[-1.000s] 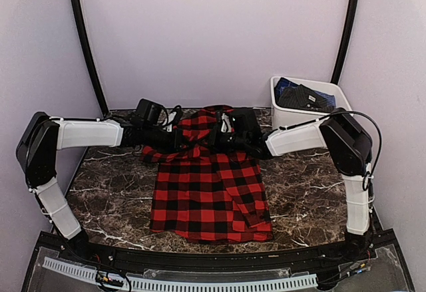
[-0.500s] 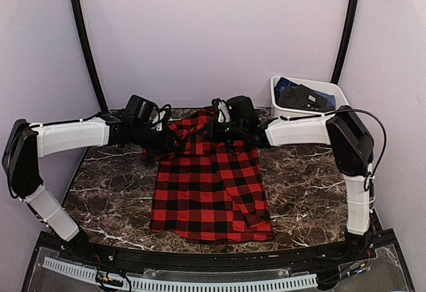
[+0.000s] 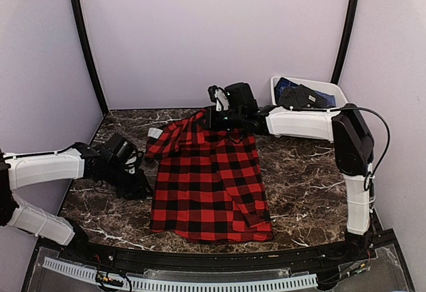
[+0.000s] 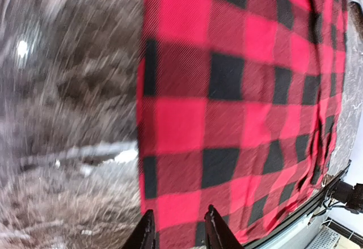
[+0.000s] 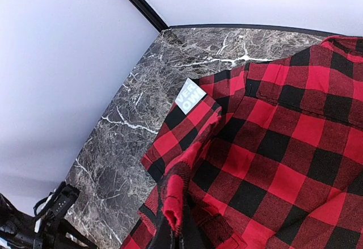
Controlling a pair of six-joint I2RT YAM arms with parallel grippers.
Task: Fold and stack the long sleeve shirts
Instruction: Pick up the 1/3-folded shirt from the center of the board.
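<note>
My gripper will turn the shirt's side over as a long piece of cloth when it folds it, because the shirt's side (image 3: 169, 199) edge (image 3: 155, 189) goes straight up to the raised cloth.
The red-and-black check shirt (image 3: 208, 182) lies mostly flat in the middle of the table, its top part lifted. My right gripper (image 3: 214, 117) is shut on a pinched fold of the shirt (image 5: 177, 201) and holds the top edge up at the back. A white printed patch (image 5: 190, 95) shows on the cloth hanging to the left. My left gripper (image 3: 142, 188) is low over the table at the shirt's left edge, apart from the raised part. In the left wrist view its fingertips (image 4: 146, 235) stand apart over the shirt's edge (image 4: 238, 101), with nothing between them.
A white tub (image 3: 333, 92) with dark folded cloth (image 3: 303, 97) stands at the back right, just beyond the right arm. Dark marble table (image 3: 306, 172) shows on both sides of the shirt. The walls close in at back and sides.
My left gripper has let go of the shirt's top and drawn back left and down to the shirt's left edge. My right gripper has lifted its fold up and back.
</note>
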